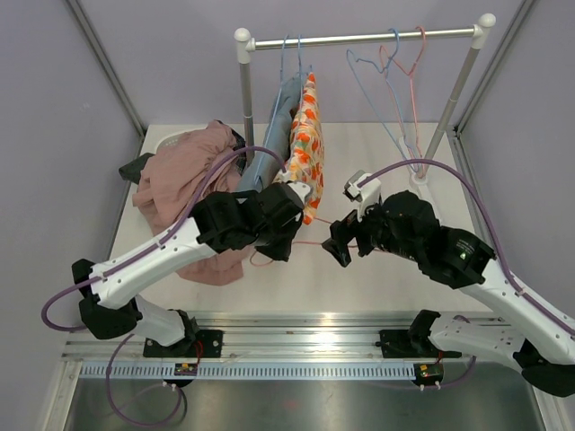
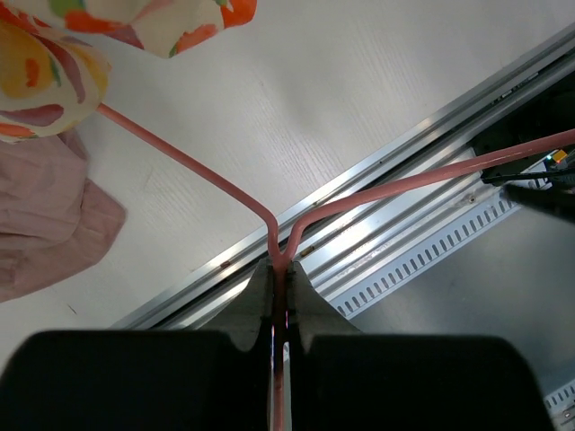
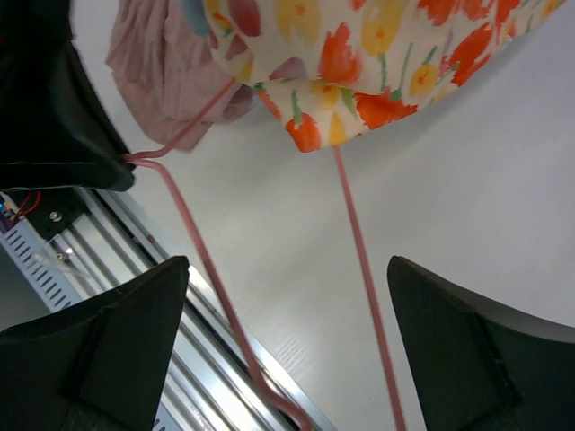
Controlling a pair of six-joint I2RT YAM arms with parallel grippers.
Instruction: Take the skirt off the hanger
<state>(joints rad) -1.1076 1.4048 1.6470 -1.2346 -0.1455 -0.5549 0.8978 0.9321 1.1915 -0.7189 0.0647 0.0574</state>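
Note:
I should move my right gripper toward my left gripper and grab the single wire (image 3: 185,212) beside the hanger's neck, because my right gripper is straddling both hanger wires (image 3: 215,276) away from the neck.
The floral skirt (image 1: 306,144), white with orange and yellow flowers, hangs on the rack, and a thin pink hanger (image 1: 313,242), empty, is held low over the table. My left gripper (image 1: 286,237) is shut on the hanger's neck, where its two wires meet (image 2: 279,262). The skirt's edge shows at the top left of the left wrist view (image 2: 54,81). My right gripper (image 1: 342,246) is open, and both hanger wires (image 3: 359,260) run between its spread fingers (image 3: 135,341) without touching them. The skirt (image 3: 359,63) hangs from the rack, hiding part of the wires.
A pile of pink clothes (image 1: 190,180) lies on the table's left over a white basket (image 1: 169,141). A blue garment (image 1: 274,135) and empty blue and red hangers (image 1: 395,67) hang on the rack (image 1: 359,38). A metal rail (image 1: 314,346) runs along the front edge.

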